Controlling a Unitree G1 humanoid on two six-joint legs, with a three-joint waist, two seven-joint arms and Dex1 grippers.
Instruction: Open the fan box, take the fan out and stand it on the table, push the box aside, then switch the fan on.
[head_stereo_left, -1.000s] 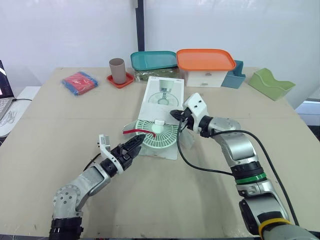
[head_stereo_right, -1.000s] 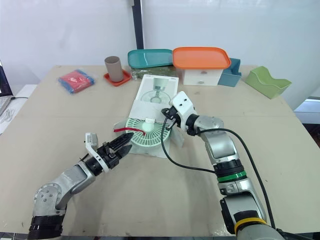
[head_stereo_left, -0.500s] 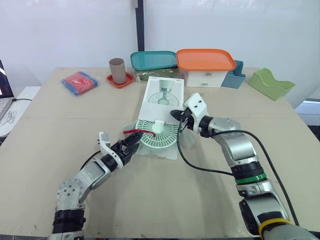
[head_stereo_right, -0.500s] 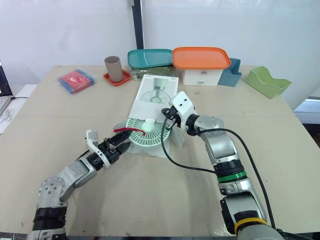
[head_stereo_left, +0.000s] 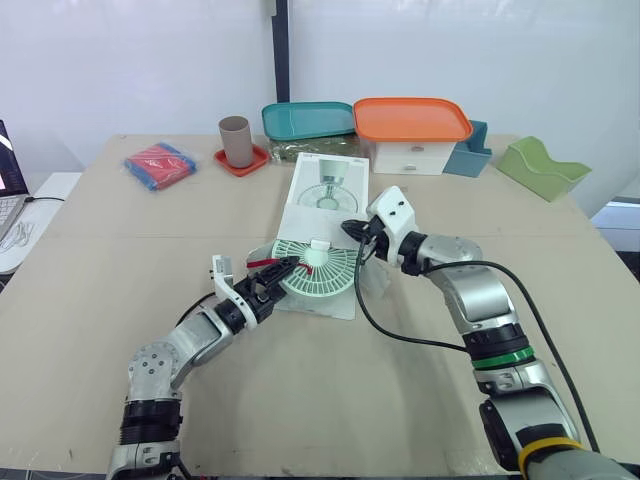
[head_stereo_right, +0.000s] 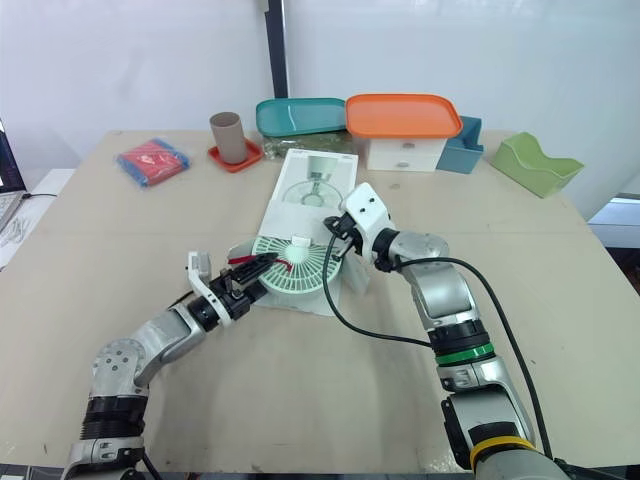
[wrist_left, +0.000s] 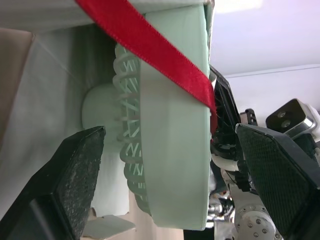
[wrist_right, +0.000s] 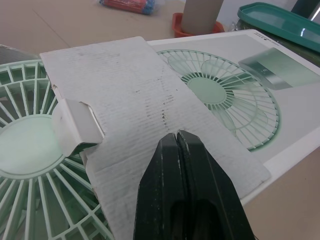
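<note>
The box's printed fan has a base that flares out. A hidden base should therefore slide out with the fan's head when I pull the fan's rim.
The white fan box lies flat in the middle of the table, its near end open. The mint-green fan lies partly out of that end, with a red ribbon across its left rim. My left gripper is open at that rim; in the left wrist view its fingers stand either side of the fan, under the ribbon. My right gripper is shut, its fingertips pressing down on the box's cardboard flap, which is folded back flat on top of the box.
Along the back stand a brown cup on a red coaster, a teal tray, an orange-lidded white container, a blue holder and a green tray. A red and blue packet lies back left. A black cable trails from the right arm.
My left gripper has moved slightly forward and right, further onto the fan's left rim. The right gripper and flap have stayed put.
</note>
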